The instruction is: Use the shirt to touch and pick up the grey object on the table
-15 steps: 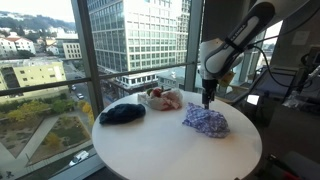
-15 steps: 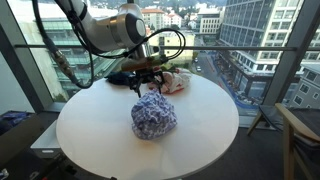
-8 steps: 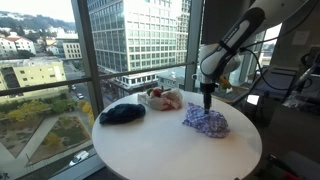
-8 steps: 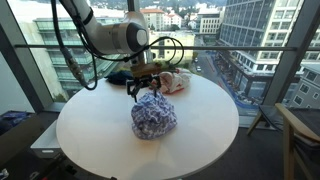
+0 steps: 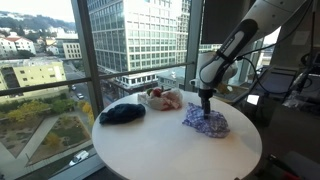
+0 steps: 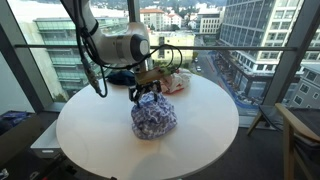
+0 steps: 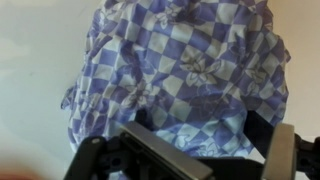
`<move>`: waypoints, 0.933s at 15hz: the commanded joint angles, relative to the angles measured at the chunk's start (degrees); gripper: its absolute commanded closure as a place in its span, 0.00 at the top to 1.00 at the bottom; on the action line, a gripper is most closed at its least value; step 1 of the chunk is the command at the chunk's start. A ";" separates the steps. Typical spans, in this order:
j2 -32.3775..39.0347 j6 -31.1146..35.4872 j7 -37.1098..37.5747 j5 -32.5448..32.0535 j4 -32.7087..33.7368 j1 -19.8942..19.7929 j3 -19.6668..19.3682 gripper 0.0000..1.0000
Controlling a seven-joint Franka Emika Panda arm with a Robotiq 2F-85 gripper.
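The shirt (image 5: 207, 121) will rise in one piece and hang down in a long drape when the robot lifts it, because loose folds (image 5: 214, 128) crumple together in one heap.
A crumpled blue-and-white checkered shirt (image 5: 205, 122) lies on the round white table (image 5: 150, 150). It also shows in the other exterior view (image 6: 153, 118) and fills the wrist view (image 7: 180, 70). My gripper (image 5: 206, 108) points straight down at the top of the shirt, its fingertips at the cloth in both exterior views (image 6: 148, 96). In the wrist view the gripper (image 7: 205, 150) is open, with the shirt still below the two fingers. The grey finger pads of my gripper show in the wrist view.
A dark blue cloth (image 5: 122, 113) and a white and red bundle (image 5: 165, 98) lie at the table's window side, also seen in an exterior view (image 6: 118, 76) (image 6: 175, 82). Glass walls surround the table. A chair (image 6: 300, 130) stands beside it.
My gripper has come down from just above the shirt until its fingertips reach the cloth. The shirt and the other cloths have not moved.
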 commanded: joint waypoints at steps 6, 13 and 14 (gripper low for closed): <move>10.02 2.18 0.17 -4.31 6.00 0.19 -1.10 1.00; 17.00 -2.53 -0.11 -3.82 12.73 -0.31 -0.90 1.00; 17.58 -3.33 0.18 -3.87 13.59 -0.17 -0.99 1.00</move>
